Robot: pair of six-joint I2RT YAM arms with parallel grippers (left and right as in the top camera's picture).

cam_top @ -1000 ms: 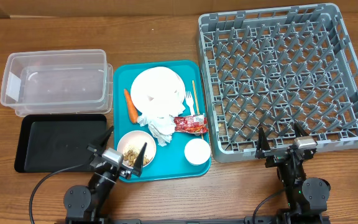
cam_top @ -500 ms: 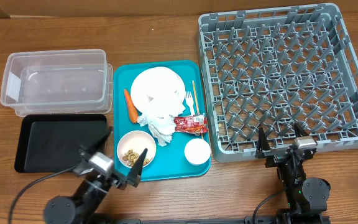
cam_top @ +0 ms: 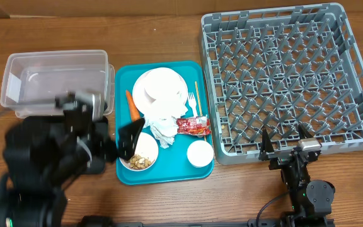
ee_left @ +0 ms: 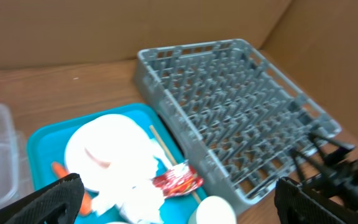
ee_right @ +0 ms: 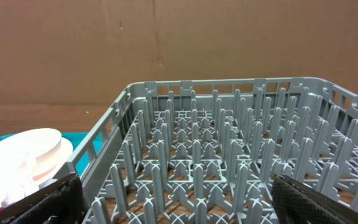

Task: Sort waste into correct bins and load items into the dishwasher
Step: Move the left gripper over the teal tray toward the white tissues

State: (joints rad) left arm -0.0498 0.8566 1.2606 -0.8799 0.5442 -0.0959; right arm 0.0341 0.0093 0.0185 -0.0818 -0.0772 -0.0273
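The robot's left gripper is open and empty and the front crumpled napkin (cam_top: pixel 164 132) lies uncovered, so the gripper should keep moving down toward the napkin (ee_left: pixel 140 203) until its fingers are on both sides of the paper.
On the teal tray (cam_top: pixel 125 79) lie a white plate (cam_top: pixel 159 91), an orange carrot (cam_top: pixel 132 106), crumpled napkins (cam_top: pixel 159 126), a red wrapper (cam_top: pixel 193 125), a bowl of beige crumbs (cam_top: pixel 142 159), a small white cup (cam_top: pixel 200 153), a fork (cam_top: pixel 193 101) and a wooden stick (cam_top: pixel 196 91). My left gripper (cam_top: pixel 115 142) hangs open and blurred above the tray's left front, holding nothing; its wrist view shows the plate (ee_left: pixel 107 149), wrapper (ee_left: pixel 178 182) and cup (ee_left: pixel 213 211) below. My right gripper (cam_top: pixel 285 142) stands open at the front edge of the grey dishwasher rack (cam_top: pixel 288 75).
The clear tub (cam_top: pixel 55 85) stands left of the teal tray. The raised left arm covers the black tray in front of the tub. Brown cardboard walls (ee_right: pixel 179 43) stand behind the table. The right arm (ee_left: pixel 347 168) shows in the left wrist view.
My left arm has lifted off the table's front edge and swung up and left over the black tray, the camera now looking down on the teal tray. The right arm has not moved.
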